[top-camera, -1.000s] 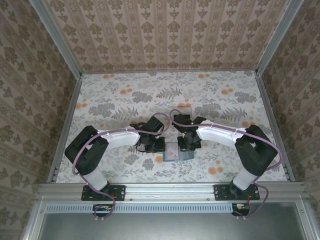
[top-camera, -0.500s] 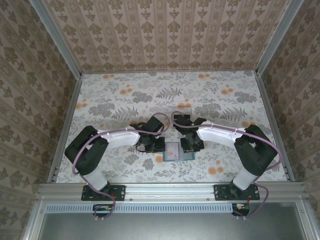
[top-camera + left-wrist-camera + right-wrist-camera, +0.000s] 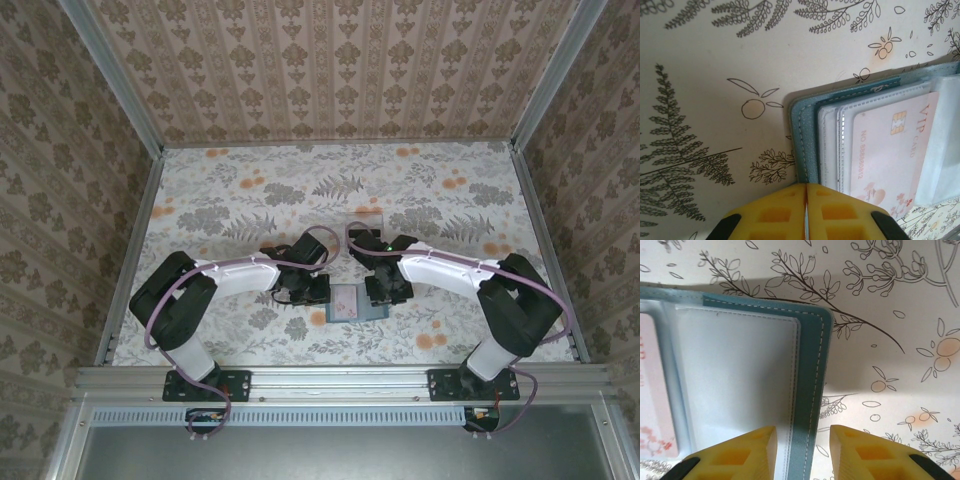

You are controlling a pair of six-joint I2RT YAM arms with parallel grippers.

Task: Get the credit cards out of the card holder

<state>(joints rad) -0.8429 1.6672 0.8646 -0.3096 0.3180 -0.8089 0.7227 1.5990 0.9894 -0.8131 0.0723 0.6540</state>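
Next, I move my right gripper over to the pink card's edge (image 3: 925, 150) by the card holder's fold and close it there, because the gripper now straddles the card holder's edge beside an empty sleeve (image 3: 740, 375).
The card holder (image 3: 352, 303) lies open and flat on the flowered table between the two arms. In the left wrist view its dark-teal cover (image 3: 802, 135) runs down into my left gripper (image 3: 806, 186), which is shut on that left edge. A pale pink credit card (image 3: 890, 150) marked VIP sits inside a clear sleeve. In the right wrist view my right gripper (image 3: 802, 429) stands open, its yellow fingers on either side of the holder's right edge (image 3: 812, 365) without touching it. A strip of the pink card (image 3: 655, 380) shows at the far left.
A clear plastic tray (image 3: 366, 222) rests on the table just behind the grippers. Patterned walls with metal rails (image 3: 135, 250) close in the table on the left, right and back. Open table lies toward the back.
The right gripper's jaws have spread apart around the holder's right edge, and that arm has shifted slightly right. The left gripper and the holder have stayed put.
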